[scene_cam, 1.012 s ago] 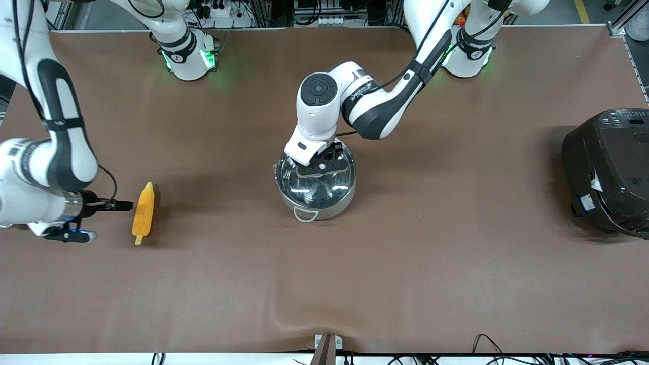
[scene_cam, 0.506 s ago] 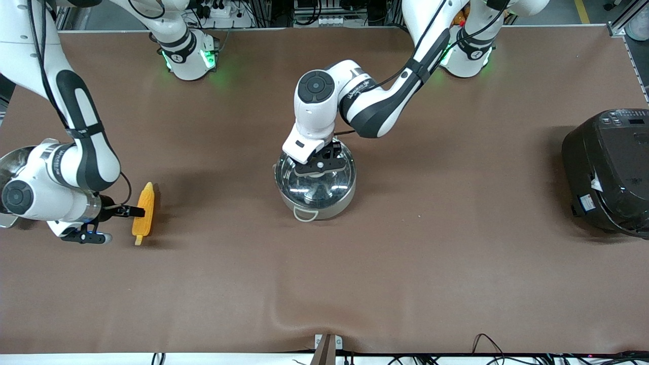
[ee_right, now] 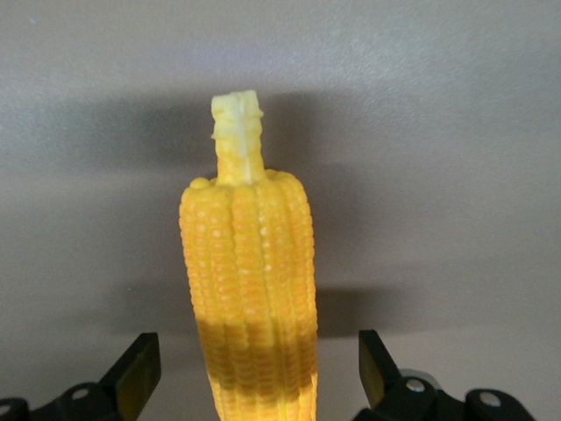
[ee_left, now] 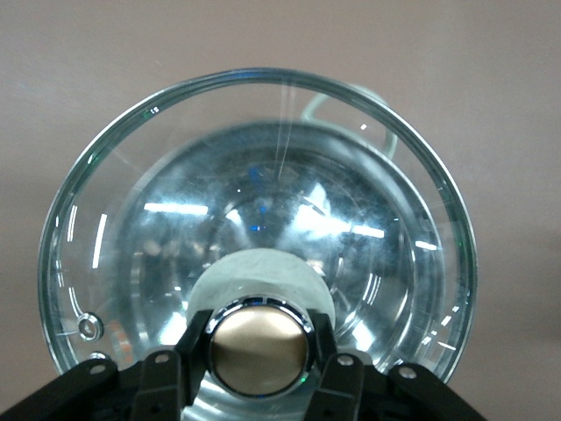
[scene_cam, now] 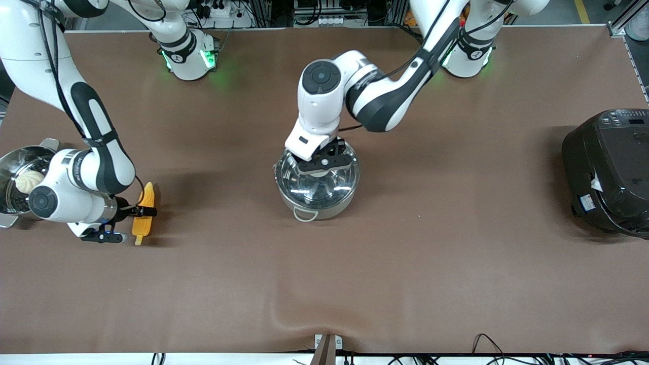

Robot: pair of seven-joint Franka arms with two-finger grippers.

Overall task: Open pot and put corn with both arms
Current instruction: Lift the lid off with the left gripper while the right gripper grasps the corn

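The steel pot [scene_cam: 322, 210] should be empty when I carry the corn over it, because only shiny steel can be seen through the glass lid [scene_cam: 317, 189].
The steel pot [scene_cam: 315, 207] stands mid-table. My left gripper [scene_cam: 323, 162] is shut on the copper knob [ee_left: 259, 344] of the glass lid [scene_cam: 324, 185], with a finger [ee_left: 195, 346] on each side of the knob. The lid [ee_left: 263, 175] looks lifted a little above the pot's rim, and a pot handle [ee_left: 320, 103] shows through it. The corn [scene_cam: 147, 195] lies on the table toward the right arm's end, its stalk nearer the front camera. My right gripper [scene_cam: 143, 212] is open and low over the corn [ee_right: 250, 263], with a finger [ee_right: 140, 368] on each side and not touching it.
A steel steamer pot [scene_cam: 7, 170] with a white bun [scene_cam: 29, 180] stands at the right arm's end of the table, beside the right arm's wrist. A big black cooker [scene_cam: 608, 172] sits at the left arm's end. The brown table cloth [scene_cam: 405, 263] has a crease near its front edge.
My right gripper has moved over the corn and now straddles its middle. My left gripper has raised the lid slightly off the pot.
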